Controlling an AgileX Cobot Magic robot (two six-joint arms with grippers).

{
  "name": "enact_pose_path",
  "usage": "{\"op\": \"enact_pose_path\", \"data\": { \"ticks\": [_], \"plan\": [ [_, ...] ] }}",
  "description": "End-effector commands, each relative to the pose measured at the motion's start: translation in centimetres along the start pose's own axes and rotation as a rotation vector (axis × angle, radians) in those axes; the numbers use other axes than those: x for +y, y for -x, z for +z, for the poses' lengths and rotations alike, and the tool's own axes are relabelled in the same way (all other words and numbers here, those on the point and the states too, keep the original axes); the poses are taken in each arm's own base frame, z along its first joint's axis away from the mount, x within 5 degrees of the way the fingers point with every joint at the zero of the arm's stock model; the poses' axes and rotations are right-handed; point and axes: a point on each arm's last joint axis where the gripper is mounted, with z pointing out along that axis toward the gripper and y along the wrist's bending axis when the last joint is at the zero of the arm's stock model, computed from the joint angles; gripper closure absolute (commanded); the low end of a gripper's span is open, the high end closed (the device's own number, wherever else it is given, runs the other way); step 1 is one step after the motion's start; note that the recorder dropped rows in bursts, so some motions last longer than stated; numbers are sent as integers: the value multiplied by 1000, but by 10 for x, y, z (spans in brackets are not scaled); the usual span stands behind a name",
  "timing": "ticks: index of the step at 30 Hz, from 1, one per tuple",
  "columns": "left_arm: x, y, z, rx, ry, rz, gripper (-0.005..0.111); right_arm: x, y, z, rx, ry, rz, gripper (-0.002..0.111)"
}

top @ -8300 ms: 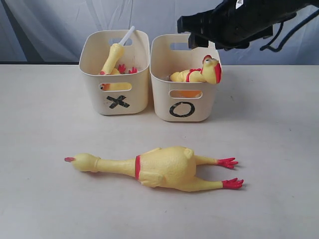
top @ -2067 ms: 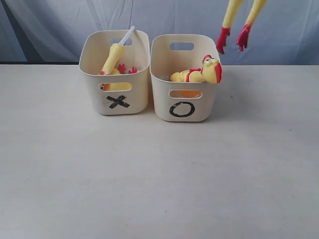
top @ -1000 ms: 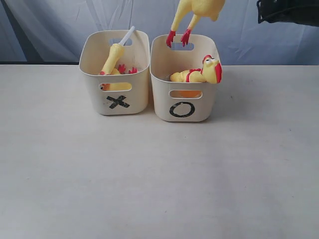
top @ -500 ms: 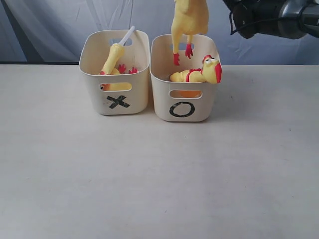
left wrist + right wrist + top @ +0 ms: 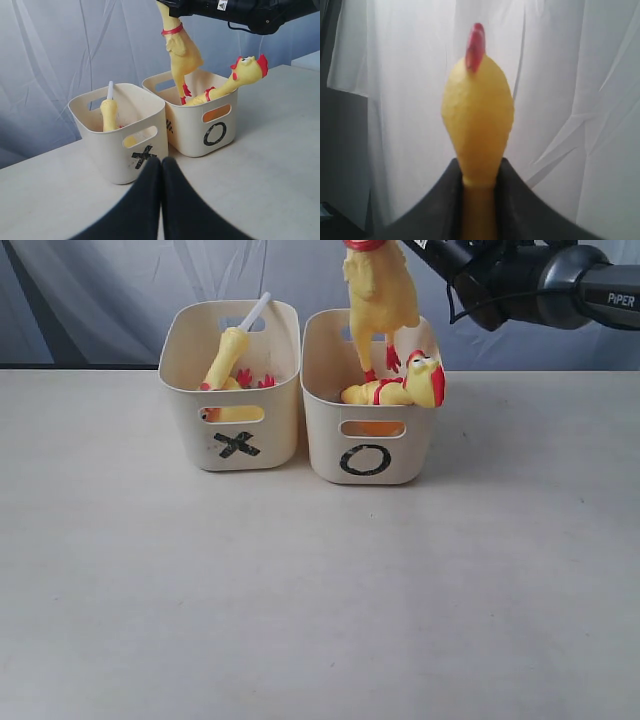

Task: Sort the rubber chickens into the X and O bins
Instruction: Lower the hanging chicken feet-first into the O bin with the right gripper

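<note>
I should keep lowering the chicken with my right gripper, since the hanging chicken's red feet reach inside the O bin, until its body rests in there.
My right gripper is shut on the neck of a yellow rubber chicken, just below its head. This chicken hangs upright, and its red feet dip inside the O bin. A second chicken lies in that bin with its head over the right rim. The X bin stands to the left and holds a slim chicken with a white tube. My left gripper is shut and empty, well above the table in front of the X bin.
The right arm reaches in from the upper right, above the O bin. A pale curtain hangs behind both bins. The cream table stretches out in front of them.
The right arm has moved left and down with the hanging chicken. Its feet have gone from above the O bin's rim to inside the bin. The left gripper is unchanged.
</note>
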Motion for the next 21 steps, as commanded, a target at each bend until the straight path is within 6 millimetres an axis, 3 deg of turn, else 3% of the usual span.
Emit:
{"op": "enact_pose_path", "data": {
  "ticks": [1, 9, 21],
  "plan": [
    [-1, 2, -4, -26, 0, -3, 107, 6, 4, 2, -42, 60, -99, 109],
    [-1, 2, -5, -29, 1, 0, 107, 13, -19, 2, -13, 81, -87, 109],
    [-1, 2, -5, -29, 1, 0, 107, 16, -37, 1, 85, 116, -150, 109]
  ]
}}
